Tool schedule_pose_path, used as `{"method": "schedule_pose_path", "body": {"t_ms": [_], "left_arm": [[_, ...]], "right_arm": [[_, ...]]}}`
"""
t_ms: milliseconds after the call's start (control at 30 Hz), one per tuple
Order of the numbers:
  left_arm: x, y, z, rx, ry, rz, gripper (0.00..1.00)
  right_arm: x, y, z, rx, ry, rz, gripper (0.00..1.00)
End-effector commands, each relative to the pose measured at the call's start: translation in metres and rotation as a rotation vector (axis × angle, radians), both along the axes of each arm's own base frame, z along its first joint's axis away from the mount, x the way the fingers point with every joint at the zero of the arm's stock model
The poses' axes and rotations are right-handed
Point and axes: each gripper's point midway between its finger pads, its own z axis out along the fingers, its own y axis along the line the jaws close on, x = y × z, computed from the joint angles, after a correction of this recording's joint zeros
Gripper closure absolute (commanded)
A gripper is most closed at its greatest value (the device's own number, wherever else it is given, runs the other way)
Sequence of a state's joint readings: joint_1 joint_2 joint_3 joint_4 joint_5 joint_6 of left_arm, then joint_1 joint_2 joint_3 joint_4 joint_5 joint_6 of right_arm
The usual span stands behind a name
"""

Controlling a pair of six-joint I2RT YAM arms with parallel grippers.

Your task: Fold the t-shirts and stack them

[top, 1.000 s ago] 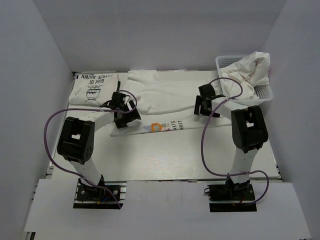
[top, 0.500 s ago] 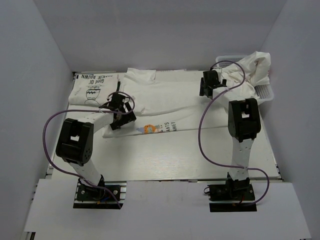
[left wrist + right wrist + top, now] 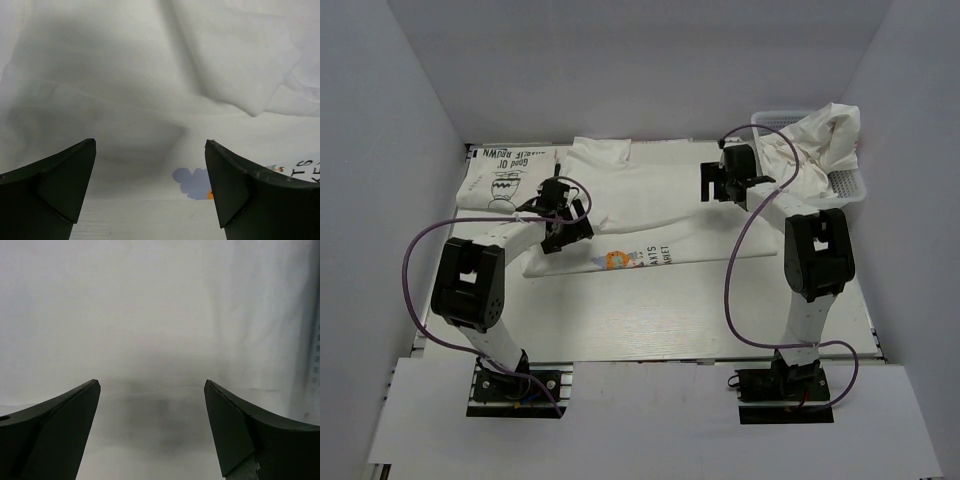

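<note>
The white t-shirt's far edge is up by the back wall. My right gripper should pull the t-shirt toward the table's near edge [image 3: 655, 345] before folding it.
A white t-shirt [image 3: 650, 200] with a small colourful print [image 3: 616, 260] and black lettering lies half-folded across the table's middle. My left gripper [image 3: 563, 232] hovers open over its left part; the left wrist view shows the cloth [image 3: 150, 100] and print [image 3: 192, 181] between the open fingers. My right gripper [image 3: 712, 182] is open and empty above the shirt's right end; the right wrist view shows plain white cloth [image 3: 150, 315]. Another white t-shirt [image 3: 505, 180] with black lettering lies flat at the far left. More white shirts [image 3: 820, 140] are heaped in the basket.
A white plastic mesh basket [image 3: 847, 185] stands at the far right corner. White walls enclose the table on three sides. Purple cables loop from both arms.
My right gripper rose toward the back and has now shifted left over the shirt's right end. The left gripper barely moved. The shirt has shifted slightly left.
</note>
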State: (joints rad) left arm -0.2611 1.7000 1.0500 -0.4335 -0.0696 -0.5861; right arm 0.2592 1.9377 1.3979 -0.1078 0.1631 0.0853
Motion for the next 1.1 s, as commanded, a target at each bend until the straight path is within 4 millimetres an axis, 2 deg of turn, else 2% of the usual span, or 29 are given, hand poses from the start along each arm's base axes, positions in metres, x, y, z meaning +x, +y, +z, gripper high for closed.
{"method": "schedule_pose_path", "body": {"t_ms": [0, 100, 133, 167, 333, 400, 433, 467, 500, 533, 567, 600, 633, 700, 733, 800, 867, 900, 967, 1000, 1033, 1067], "left_arm": [[0.021, -0.007, 0.038, -0.023, -0.111, -0.040, 0.00], [0.023, 0.003, 0.028, 0.007, -0.093, -0.011, 0.00], [0.023, 0.005, 0.024, 0.018, -0.086, -0.005, 0.00], [0.022, 0.005, 0.017, 0.022, -0.068, -0.005, 0.00], [-0.003, 0.011, -0.023, 0.038, 0.047, 0.015, 0.00], [-0.020, 0.008, -0.034, 0.025, 0.103, 0.031, 0.00], [-0.037, 0.009, -0.038, 0.035, 0.126, 0.034, 0.00], [-0.046, 0.011, -0.040, 0.027, 0.136, 0.056, 0.00], [-0.057, 0.012, -0.042, 0.021, 0.149, 0.051, 0.00], [-0.080, 0.018, -0.053, 0.025, 0.185, 0.065, 0.00], [-0.089, 0.020, -0.045, 0.008, 0.172, 0.091, 0.00], [-0.114, 0.026, -0.053, 0.015, 0.217, 0.108, 0.00], [-0.131, 0.030, -0.055, 0.020, 0.251, 0.124, 0.00], [-0.162, 0.015, -0.053, -0.089, 0.272, 0.091, 0.00], [-0.174, 0.001, -0.048, -0.176, 0.289, 0.051, 0.00], [-0.189, -0.015, -0.032, -0.278, 0.245, -0.001, 0.00], [-0.195, -0.026, -0.014, -0.346, 0.219, -0.037, 0.00], [-0.189, -0.028, 0.000, -0.358, 0.181, -0.045, 0.00], [-0.177, -0.029, 0.024, -0.354, 0.094, -0.053, 0.00], [-0.161, -0.030, 0.044, -0.344, 0.025, -0.081, 0.00], [-0.151, -0.029, 0.052, -0.328, -0.014, -0.083, 0.00], [-0.132, -0.032, 0.065, -0.323, -0.052, -0.078, 0.00]], "right_arm": [[-0.020, 0.018, -0.018, 0.056, 0.060, 0.056, 0.10], [-0.034, 0.017, -0.037, 0.079, 0.105, 0.034, 0.10], [-0.044, 0.013, -0.049, 0.077, 0.132, 0.025, 0.10], [-0.045, 0.012, -0.051, 0.090, 0.135, 0.012, 0.10], [-0.069, 0.001, -0.072, 0.080, 0.214, -0.052, 0.10], [-0.093, -0.005, -0.090, 0.082, 0.282, -0.092, 0.10], [-0.098, -0.007, -0.082, 0.092, 0.270, -0.112, 0.10], [-0.123, -0.013, -0.100, 0.084, 0.332, -0.127, 0.10], [-0.131, -0.015, -0.096, 0.089, 0.330, -0.133, 0.10], [-0.137, -0.015, -0.088, 0.113, 0.317, -0.154, 0.10], [-0.142, -0.016, -0.081, 0.125, 0.300, -0.156, 0.10], [-0.177, -0.024, -0.102, 0.099, 0.378, -0.169, 0.10], [-0.182, -0.025, -0.095, 0.119, 0.361, -0.190, 0.10], [-0.216, -0.030, -0.103, 0.119, 0.412, -0.196, 0.10], [-0.226, -0.030, -0.093, 0.152, 0.398, -0.218, 0.10], [-0.241, -0.019, -0.091, 0.198, 0.411, -0.145, 0.10], [-0.241, -0.014, -0.063, 0.223, 0.333, -0.107, 0.10], [-0.233, -0.015, -0.046, 0.229, 0.279, -0.112, 0.10], [-0.227, -0.017, -0.030, 0.207, 0.223, -0.094, 0.10], [-0.221, -0.015, -0.020, 0.211, 0.195, -0.084, 0.10], [-0.215, -0.013, -0.008, 0.218, 0.146, -0.067, 0.10], [-0.212, -0.013, -0.005, 0.214, 0.131, -0.055, 0.10]]}}
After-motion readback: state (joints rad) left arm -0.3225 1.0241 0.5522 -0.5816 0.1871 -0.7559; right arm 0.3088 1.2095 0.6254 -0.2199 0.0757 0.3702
